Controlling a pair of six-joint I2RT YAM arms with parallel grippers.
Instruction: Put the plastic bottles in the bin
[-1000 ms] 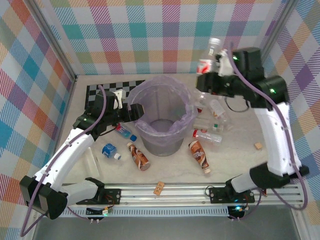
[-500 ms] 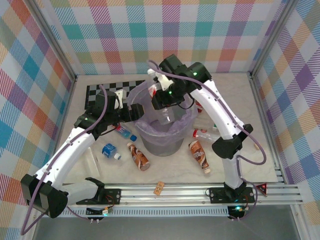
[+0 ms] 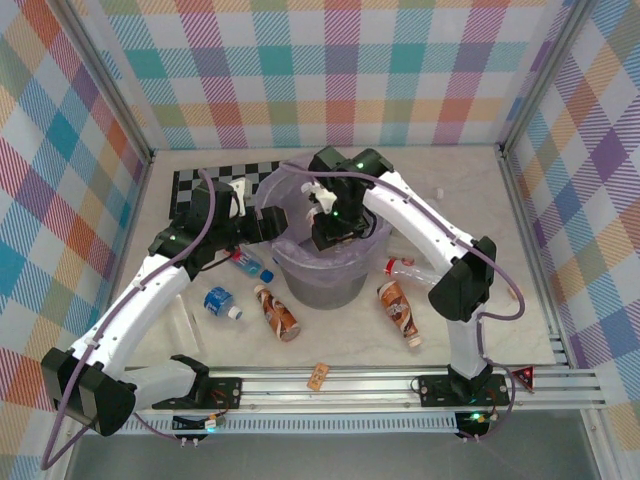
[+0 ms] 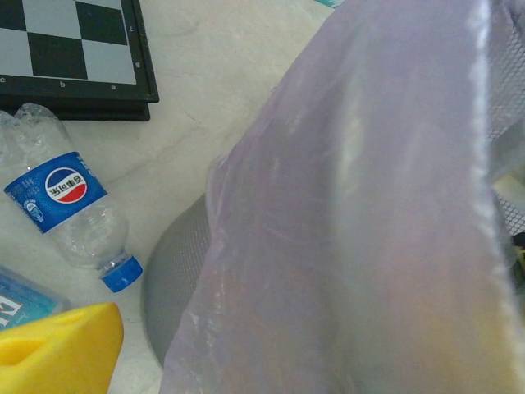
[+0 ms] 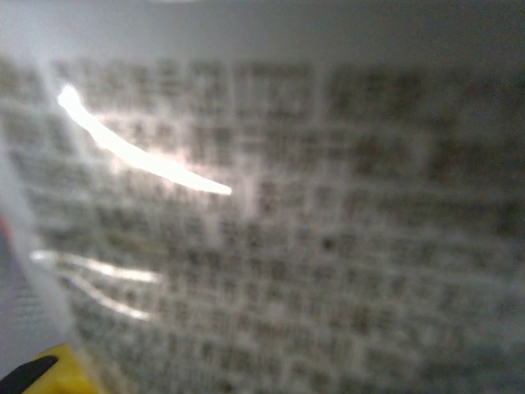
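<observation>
The printed bottle in my right gripper is inside the bin's rim, so I keep lowering it until it is deep inside the bin, and then let go.
The bin, a grey mesh bucket with a lilac bag, stands mid-table. My left gripper sits open at its left rim, the bag close against the wrist camera. My right gripper is lowered inside the bin, holding a bottle, whose printed label fills the wrist camera. Plastic bottles lie around: a blue-label one, a crumpled blue one, two brown ones, and a clear one.
A chequered board lies behind the left gripper. A tan cork rests by the front rail. The right arm arches over the table to the right of the bin. Frame posts and chequered walls close in the sides.
My right arm swung left from high at the right, where it held a bottle, and dropped into the bin. The left arm stayed at the rim.
</observation>
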